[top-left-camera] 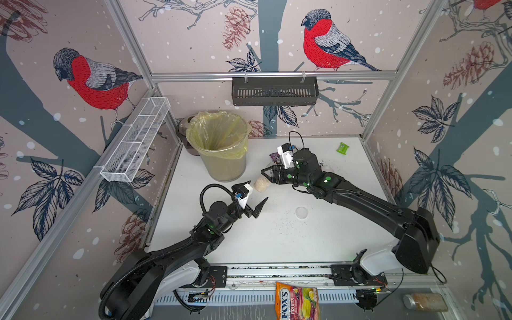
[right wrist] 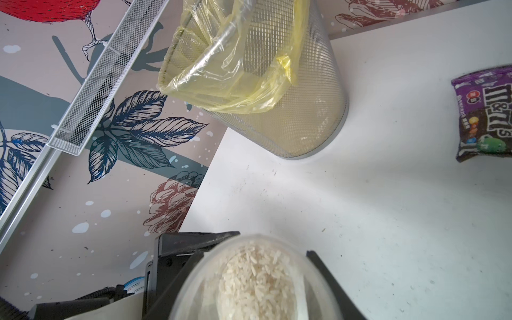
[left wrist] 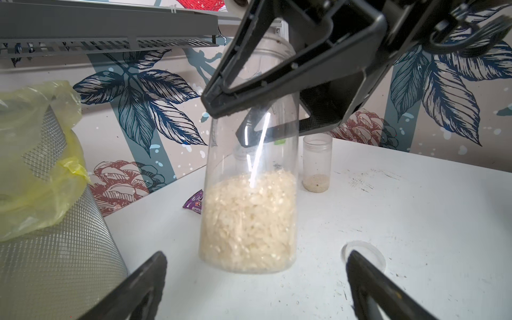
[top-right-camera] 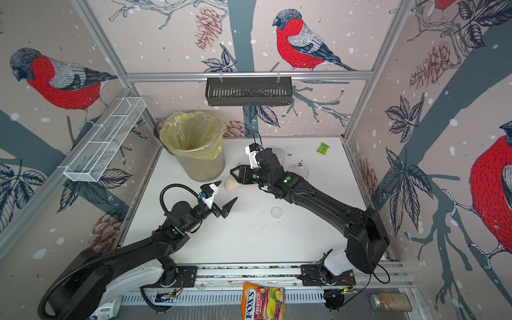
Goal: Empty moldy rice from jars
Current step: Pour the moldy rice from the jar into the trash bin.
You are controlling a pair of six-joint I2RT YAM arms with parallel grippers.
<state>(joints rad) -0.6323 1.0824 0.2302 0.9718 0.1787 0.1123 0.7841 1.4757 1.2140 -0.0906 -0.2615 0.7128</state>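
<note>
The rice-filled lower half (left wrist: 248,224) stands clear below my right gripper, centred ahead, so my left gripper should keep moving forward until its open fingers are on both sides of the jar (top-left-camera: 261,184), and then close.
My right gripper (top-left-camera: 267,174) (right wrist: 255,282) is shut on the upper part of a slim clear jar (top-left-camera: 261,184) (left wrist: 249,194), lidless and slightly tilted just right of the bin. Pale rice (left wrist: 249,221) (right wrist: 257,279) fills its lower half. Its base is clear of the table. My left gripper (top-left-camera: 256,191) (left wrist: 256,277) stands wide open in front of this jar, nothing between its fingers. A clear round lid (top-left-camera: 301,212) (left wrist: 363,249) lies flat on the table. A second slim jar (left wrist: 317,163) (top-right-camera: 302,171) holds a little rice. A wider jar with a dotted silver lid (top-right-camera: 278,153) shows behind the right arm.
A mesh bin (top-left-camera: 221,149) with a yellow liner stands at the back left. A purple candy packet (right wrist: 484,116) lies near the right wrist and a green packet (top-left-camera: 342,148) at the back right. A candy bag (top-left-camera: 297,302) and a brown-filled jar (top-left-camera: 425,302) lie off the front edge.
</note>
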